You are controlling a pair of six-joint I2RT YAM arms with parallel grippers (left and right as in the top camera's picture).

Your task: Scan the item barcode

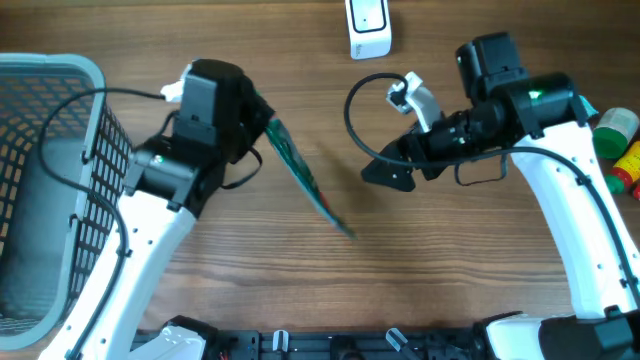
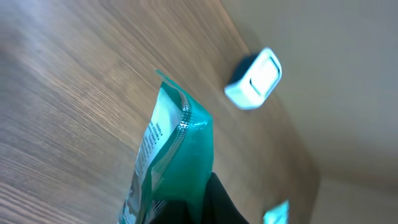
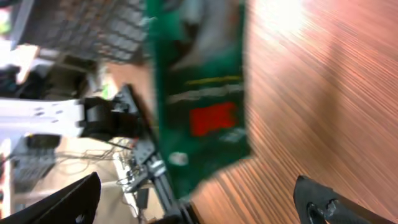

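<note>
The packet's printed back [image 2: 151,144] in my left gripper is turned away from the scanner, so my right gripper should grab the packet's loose end [image 1: 338,222] and turn the packet around.
The item is a flat green packet [image 1: 305,175], held edge-up above the table with my left gripper [image 1: 262,125] shut on its upper end. In the left wrist view the packet [image 2: 177,155] rises teal from the dark fingers [image 2: 217,202], its tip pointing up and to the left of the white scanner [image 2: 254,79]. The scanner [image 1: 368,28] stands at the table's far edge. My right gripper [image 1: 385,172] is open to the right of the packet, apart from it. In the right wrist view the packet [image 3: 199,93] shows a red label, blurred. I cannot make out a barcode.
A grey plastic basket [image 1: 50,70] fills the left side. Bottles [image 1: 615,135] stand at the right edge by the right arm. A black cable [image 1: 352,115] loops near the right wrist.
</note>
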